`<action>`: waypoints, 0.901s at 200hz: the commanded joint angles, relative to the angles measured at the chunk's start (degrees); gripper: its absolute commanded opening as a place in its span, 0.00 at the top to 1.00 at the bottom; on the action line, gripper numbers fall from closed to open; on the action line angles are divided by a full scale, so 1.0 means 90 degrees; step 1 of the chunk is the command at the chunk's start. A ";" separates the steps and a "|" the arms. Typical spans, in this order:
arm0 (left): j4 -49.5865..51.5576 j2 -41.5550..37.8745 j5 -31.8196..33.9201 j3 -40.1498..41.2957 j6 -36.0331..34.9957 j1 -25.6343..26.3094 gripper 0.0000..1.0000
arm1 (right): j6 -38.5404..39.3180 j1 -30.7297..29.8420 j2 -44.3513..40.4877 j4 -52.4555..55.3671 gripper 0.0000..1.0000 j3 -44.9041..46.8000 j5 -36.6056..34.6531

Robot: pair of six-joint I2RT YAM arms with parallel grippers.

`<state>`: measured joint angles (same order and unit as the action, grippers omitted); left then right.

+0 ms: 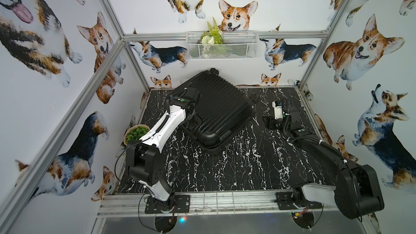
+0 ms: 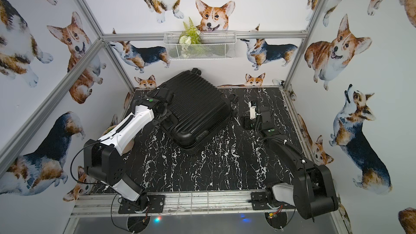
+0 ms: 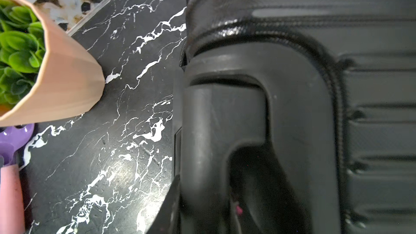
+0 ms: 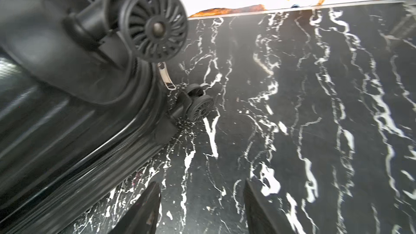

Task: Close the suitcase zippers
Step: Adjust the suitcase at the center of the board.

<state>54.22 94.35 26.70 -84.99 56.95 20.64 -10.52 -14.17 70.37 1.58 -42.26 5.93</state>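
The suitcase's wheel end slants toward the back, so the robot's left gripper should turn the suitcase straight first, and then the right gripper should take the silver zipper pull.
The black ribbed suitcase lies flat and askew at the back of the marble table, its lid down. In the left wrist view my left gripper is shut on the suitcase's moulded handle, one finger outside the bar and the other inside the hollow. A moulded groove in the shell curves round the corner beside it. My right gripper stands open and empty over bare table next to the wheel corner, where a silver zipper pull hangs from the zippers' track.
A potted green plant stands close to the left arm, with a purple and pink object beside it. A white wire basket hangs on the back wall. The right arm lies along the table's right side.
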 commanded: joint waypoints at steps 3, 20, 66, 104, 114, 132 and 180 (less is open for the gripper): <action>-0.0471 -0.0125 -0.0133 -0.0068 -0.1370 -0.0246 0.82 | 0.0006 0.0080 -0.0193 0.0082 0.38 0.0184 0.0005; -0.1161 -0.0298 -0.0531 0.0196 -0.2020 -0.0575 0.82 | -0.0161 0.0091 -0.0299 -0.0045 0.38 0.0349 0.0022; -0.2844 -0.0298 -0.3100 0.0567 -0.3391 -0.1591 0.78 | -0.0537 0.0096 -0.0272 -0.1074 0.39 0.1041 0.0865; -0.2311 0.0449 -0.3593 -0.0337 -0.4295 -0.1678 0.78 | -0.0572 0.0095 -0.0002 -0.2186 0.41 0.1517 0.1631; -0.2280 0.0567 -0.3791 -0.0461 -0.4554 -0.1698 0.79 | -0.0569 0.0080 0.0052 -0.2608 0.42 0.1698 0.1777; -0.2089 0.0808 -0.4161 -0.0757 -0.5024 -0.1743 0.79 | -0.0481 0.0053 0.0130 -0.3278 0.42 0.2015 0.1926; -0.1368 0.1616 -0.4421 -0.1818 -0.5614 -0.1873 0.77 | 0.0293 -0.0260 0.0078 -0.4154 0.44 0.2593 0.2110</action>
<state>40.38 105.75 -3.70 -96.60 11.99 4.47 -13.19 -15.14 71.29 -25.58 -21.32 22.00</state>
